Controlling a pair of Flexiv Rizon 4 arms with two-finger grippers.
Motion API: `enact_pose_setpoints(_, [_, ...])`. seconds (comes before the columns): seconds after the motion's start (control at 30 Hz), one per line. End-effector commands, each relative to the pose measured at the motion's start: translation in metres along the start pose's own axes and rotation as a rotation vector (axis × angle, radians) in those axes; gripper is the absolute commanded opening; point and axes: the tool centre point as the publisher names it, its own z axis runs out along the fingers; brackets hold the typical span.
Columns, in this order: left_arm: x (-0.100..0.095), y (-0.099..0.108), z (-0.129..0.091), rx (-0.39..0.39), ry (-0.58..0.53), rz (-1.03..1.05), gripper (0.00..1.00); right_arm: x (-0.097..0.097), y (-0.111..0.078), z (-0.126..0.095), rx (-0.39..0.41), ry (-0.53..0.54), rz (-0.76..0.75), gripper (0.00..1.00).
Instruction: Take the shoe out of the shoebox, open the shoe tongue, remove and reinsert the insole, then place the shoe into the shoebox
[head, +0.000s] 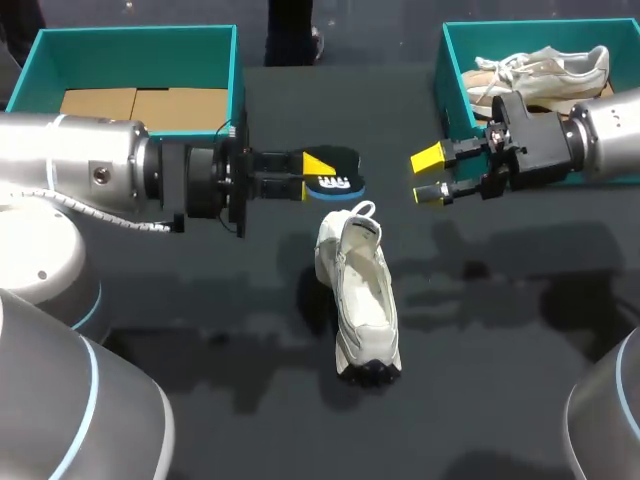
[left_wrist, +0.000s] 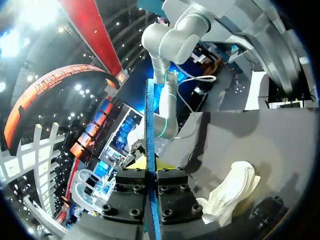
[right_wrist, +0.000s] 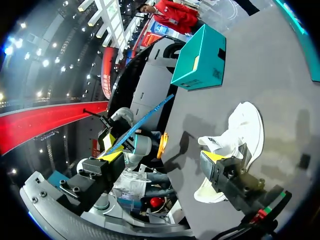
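The blue edge (right_wrist: 150, 115) sticks straight out past my left gripper's fingers. The insole (head: 337, 174) will therefore stay flat when my right gripper takes it and carries it.
A white shoe (head: 358, 295) lies on the dark table, toe end toward the far side, its opening up. Above its toe my left gripper (head: 304, 175) is shut on a black and blue insole (head: 335, 176), held with its black logo side up. In the left wrist view the insole (left_wrist: 150, 125) is a thin blue strip clamped between the fingers (left_wrist: 172, 182), with the shoe (left_wrist: 232, 192) below and beside them. My right gripper (head: 430, 176) stands open to the right of the insole, facing it. From the right wrist, the insole (right_wrist: 145, 117) and shoe (right_wrist: 235, 137) lie ahead of the open right gripper (right_wrist: 162, 157).
A teal shoebox (head: 238, 80) with cardboard inside stands at the back left. A second teal box (head: 447, 75) at the back right holds another pale shoe (head: 545, 68), behind my right arm. The left box (right_wrist: 197, 60) also shows past the shoe.
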Motion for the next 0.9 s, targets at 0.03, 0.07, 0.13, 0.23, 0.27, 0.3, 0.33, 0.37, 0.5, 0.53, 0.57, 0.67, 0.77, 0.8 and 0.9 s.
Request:
enact_pose_setpoints(0.03, [0.009, 0.01, 0.012, 0.011, -0.045, 0.114, 0.0, -0.001, 0.007, 0.005, 0.007, 0.041, 0.007, 1.0])
enact_pose_setpoints(0.07, [0.01, 0.012, 0.013, 0.012, -0.043, 0.11, 0.0, -0.001, 0.007, 0.005, 0.007, 0.041, 0.007, 1.0])
enact_pose_setpoints(0.13, [0.01, 0.012, 0.013, 0.012, -0.043, 0.11, 0.0, -0.001, 0.007, 0.005, 0.007, 0.041, 0.007, 1.0])
enact_pose_setpoints(0.23, [0.01, 0.012, 0.013, 0.012, -0.043, 0.11, 0.0, -0.001, 0.007, 0.005, 0.007, 0.041, 0.007, 1.0])
enact_pose_setpoints(0.27, [0.01, 0.012, 0.013, 0.012, -0.043, 0.11, 0.0, -0.001, 0.007, 0.005, 0.007, 0.041, 0.007, 1.0])
enact_pose_setpoints(0.3, [0.01, 0.012, 0.013, 0.012, -0.043, 0.11, 0.0, -0.001, 0.007, 0.005, 0.007, 0.041, 0.007, 1.0])
enact_pose_setpoints(0.33, [0.01, 0.012, 0.013, 0.012, -0.043, 0.11, 0.0, -0.001, 0.007, 0.005, 0.007, 0.041, 0.007, 1.0])
enact_pose_setpoints(0.37, [0.01, 0.012, 0.013, 0.012, -0.043, 0.11, 0.0, -0.001, 0.007, 0.005, 0.007, 0.041, 0.007, 1.0])
enact_pose_setpoints(0.5, [0.011, 0.019, 0.015, 0.017, -0.061, 0.159, 0.0, -0.002, 0.014, 0.009, 0.006, 0.06, 0.018, 1.0])
enact_pose_setpoints(0.53, [0.013, 0.024, 0.017, 0.007, -0.061, 0.194, 0.0, 0.0, 0.016, 0.01, 0.005, 0.072, 0.015, 1.0])
enact_pose_setpoints(0.57, [0.015, 0.028, 0.019, -0.007, -0.062, 0.22, 0.0, 0.001, 0.018, 0.01, 0.0, 0.08, 0.013, 1.0])
enact_pose_setpoints(0.67, [0.018, 0.04, 0.026, -0.015, -0.071, 0.274, 0.0, 0.004, 0.024, 0.012, -0.014, 0.098, 0.004, 1.0])
enact_pose_setpoints(0.77, [0.019, 0.045, 0.03, -0.008, -0.088, 0.317, 0.0, 0.004, 0.031, 0.016, -0.025, 0.108, -0.005, 1.0])
enact_pose_setpoints(0.8, [0.019, 0.047, 0.031, -0.011, -0.092, 0.348, 0.0, 0.004, 0.033, 0.018, -0.027, 0.11, -0.007, 1.0])
enact_pose_setpoints(0.9, [0.017, 0.051, 0.033, 0.008, -0.123, 0.384, 0.0, -0.001, 0.037, 0.023, -0.035, 0.13, -0.017, 1.0])
